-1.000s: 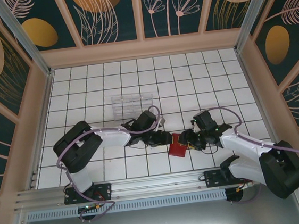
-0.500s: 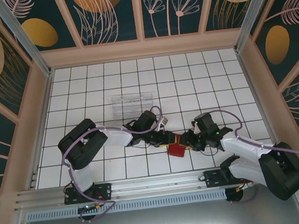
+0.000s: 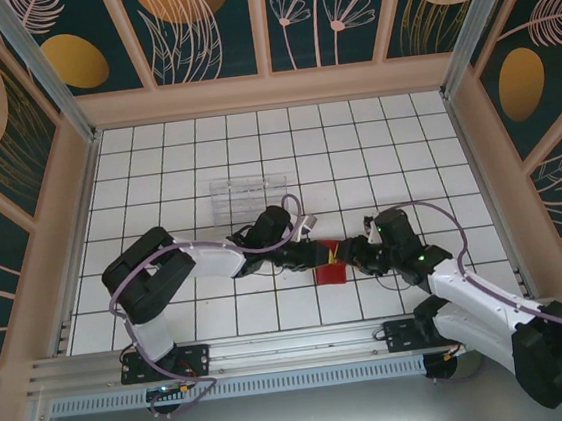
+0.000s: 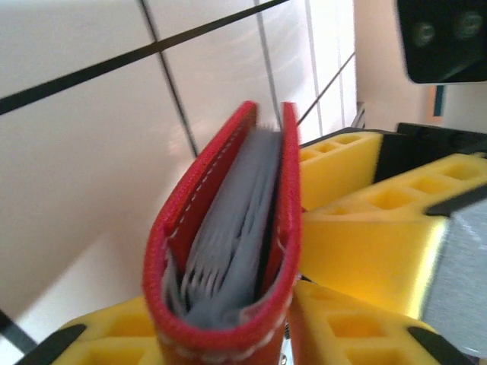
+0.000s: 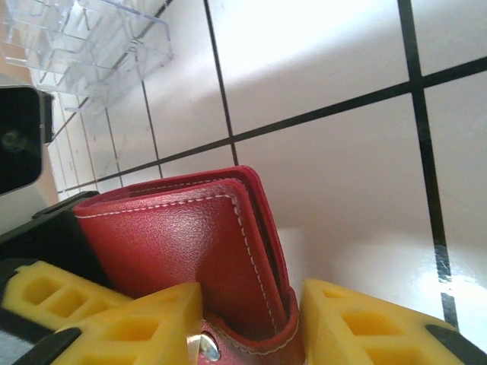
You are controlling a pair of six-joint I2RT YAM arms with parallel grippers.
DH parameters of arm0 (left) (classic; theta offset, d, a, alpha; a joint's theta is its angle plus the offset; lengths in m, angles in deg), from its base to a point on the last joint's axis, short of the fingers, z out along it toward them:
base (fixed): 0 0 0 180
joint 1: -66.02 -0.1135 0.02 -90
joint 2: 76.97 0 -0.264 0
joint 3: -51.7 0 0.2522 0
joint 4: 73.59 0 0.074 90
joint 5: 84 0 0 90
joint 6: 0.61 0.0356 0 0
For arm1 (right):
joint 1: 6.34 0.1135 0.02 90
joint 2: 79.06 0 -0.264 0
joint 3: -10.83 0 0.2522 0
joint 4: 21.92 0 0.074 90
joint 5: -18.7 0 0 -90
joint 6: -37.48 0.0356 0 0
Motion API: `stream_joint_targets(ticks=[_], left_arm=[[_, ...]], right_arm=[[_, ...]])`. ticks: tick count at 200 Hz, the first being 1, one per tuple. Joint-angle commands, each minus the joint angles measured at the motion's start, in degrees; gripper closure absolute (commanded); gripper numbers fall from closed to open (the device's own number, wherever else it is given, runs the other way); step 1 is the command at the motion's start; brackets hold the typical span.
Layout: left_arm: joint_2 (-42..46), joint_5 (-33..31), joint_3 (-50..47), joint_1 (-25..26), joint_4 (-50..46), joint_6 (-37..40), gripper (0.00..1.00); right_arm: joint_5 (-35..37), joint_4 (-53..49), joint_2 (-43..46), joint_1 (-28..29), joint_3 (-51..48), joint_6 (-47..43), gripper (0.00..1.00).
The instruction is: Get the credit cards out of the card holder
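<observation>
Next, my right gripper opens wider, since it's only partly open beside the snapped strap (image 5: 257,347), while my left gripper lifts the card holder (image 3: 331,272) and presents the strap.
The red card holder (image 3: 329,266) is held just above the tiles between both arms. In the left wrist view it (image 4: 228,228) stands on edge, slightly ajar, with grey pockets inside. My left gripper (image 4: 228,346) is shut on its folded spine, yellow fingers (image 4: 342,327) on either side. From the opposite side, my right gripper (image 5: 251,331) is shut on the holder (image 5: 175,243) at the end with the metal snap. The credit cards are hidden inside. A thin dark sliver runs along one cover, and I cannot tell whether it is a card.
A clear plastic compartment tray (image 3: 249,190) stands a few tiles behind the left arm; it is also at the top left of the right wrist view as the tray (image 5: 84,38). White tiled floor with dark green, plant-patterned walls in light wood-toned frames at the back, left and right.
The left gripper's jaws have narrowed onto the card holder. The holder has shifted slightly away from the arm bases, and the right arm has stretched out flatter.
</observation>
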Motion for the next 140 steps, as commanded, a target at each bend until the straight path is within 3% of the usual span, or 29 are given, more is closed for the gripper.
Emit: stream_joint_targets(ticks=[1,24,57,104,140], left_arm=[[4.6,-2.1,2.2,0.4,-1.3,3.4,0.71],[7.9,-4.0,3.7,0.3,-4.2,6.1,0.70],[11.6,-7.2,5.8,0.3,-8.6,9.2,0.60],[17.8,-11.6,7.2,-0.2,-11.8,14.0,0.81],[23.9,-13.4,7.9,-0.8,-11.5,19.5,0.93]], right_arm=[[0.8,0.5,1.5,-0.1,1.7,0.7,0.61],[1.7,-0.7,2.3,-0.1,4.0,0.0,0.61],[3.6,-2.3,2.9,-0.1,7.5,-1.9,0.61],[4.4,-1.8,3.3,-0.1,11.8,-4.0,0.61],[6.7,-1.7,7.0,-0.1,17.7,-8.8,0.49]])
